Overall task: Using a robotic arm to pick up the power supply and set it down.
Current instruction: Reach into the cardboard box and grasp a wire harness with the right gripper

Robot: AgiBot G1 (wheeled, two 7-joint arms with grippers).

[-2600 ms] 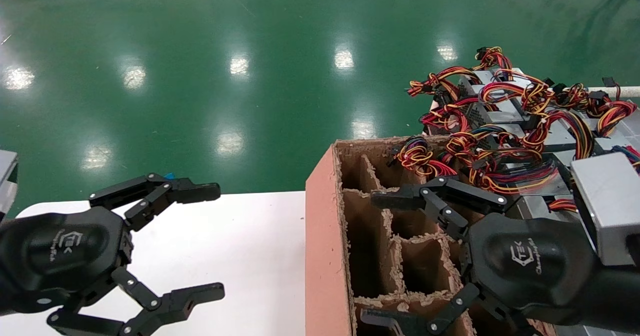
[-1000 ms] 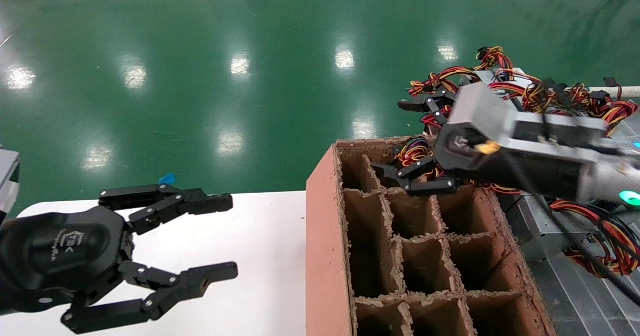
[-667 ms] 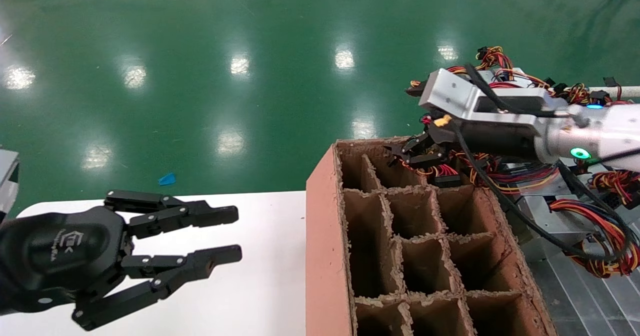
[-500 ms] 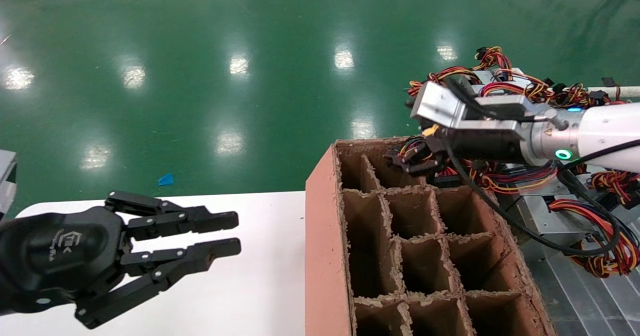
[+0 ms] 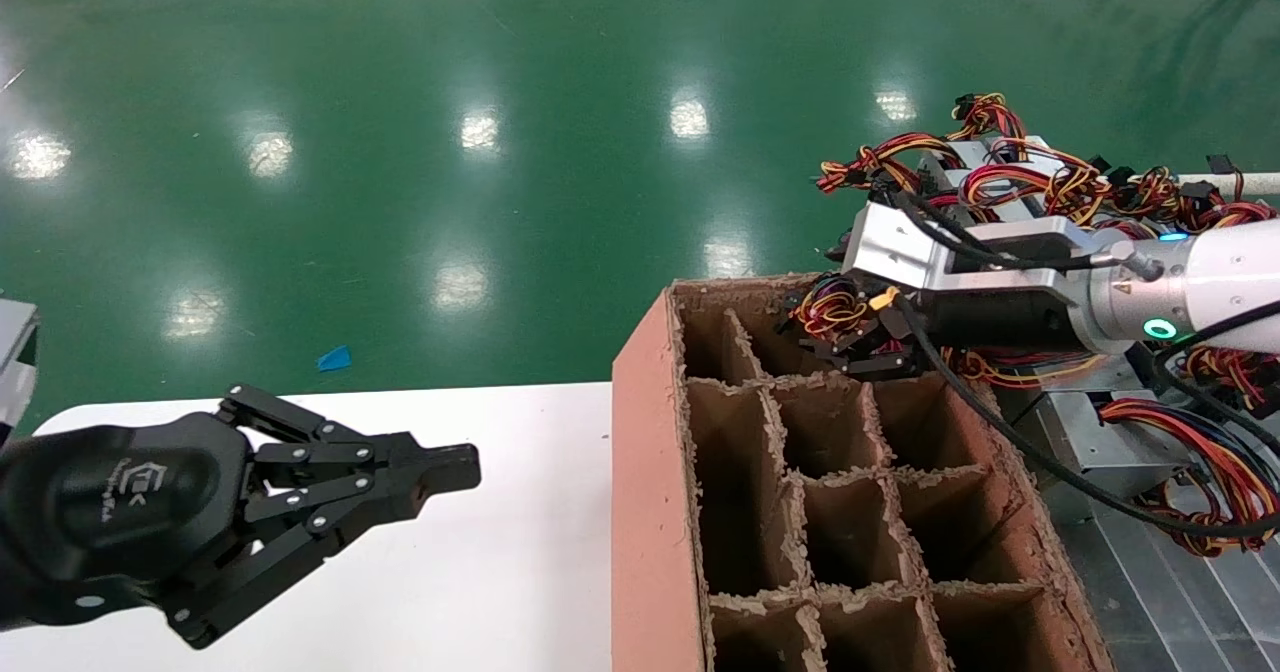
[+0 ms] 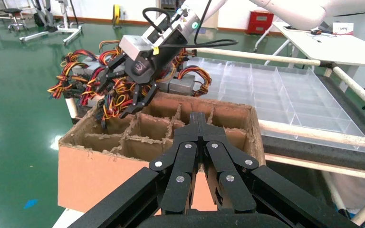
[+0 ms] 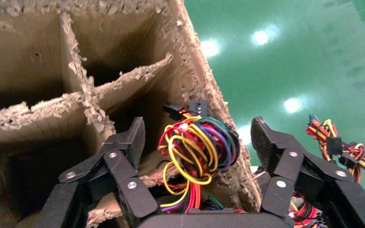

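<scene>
The coiled cable bundle (image 7: pixel 197 147) has red wires (image 7: pixel 194 195) trailing from it, so the hidden power supply will hang from those wires and come along when I lift the bundle.
Grey metal power supplies (image 5: pixel 1085 440) with red, yellow and black cable bundles lie heaped at the back right. My right gripper (image 5: pixel 862 347), black on a silver wrist block and white forearm, hangs over the far corner of the brown divided cardboard box (image 5: pixel 645 402). In the right wrist view it (image 7: pixel 199 137) is open, and a coiled cable bundle (image 7: pixel 197 147) sits between its fingers (image 7: pixel 133 135) without touching either pad. That bundle's power supply body is hidden. My left gripper (image 5: pixel 465 467) hovers shut and empty over the white table (image 5: pixel 500 552). In its wrist view (image 6: pixel 198 118) the tips are pressed together.
The box's far corner cell holds a power supply with its cable bundle; the other cells (image 5: pixel 835 527) in view show nothing inside. A clear partitioned tray (image 6: pixel 285 90) lies beyond the box, under the pile. White rails (image 6: pixel 313 135) border it. Green floor (image 5: pixel 450 152) spreads past the table's far edge.
My right arm swung from above the box's near cells to its far corner and dropped over the cable bundle, fingers still open. My left gripper went from wide open to shut.
</scene>
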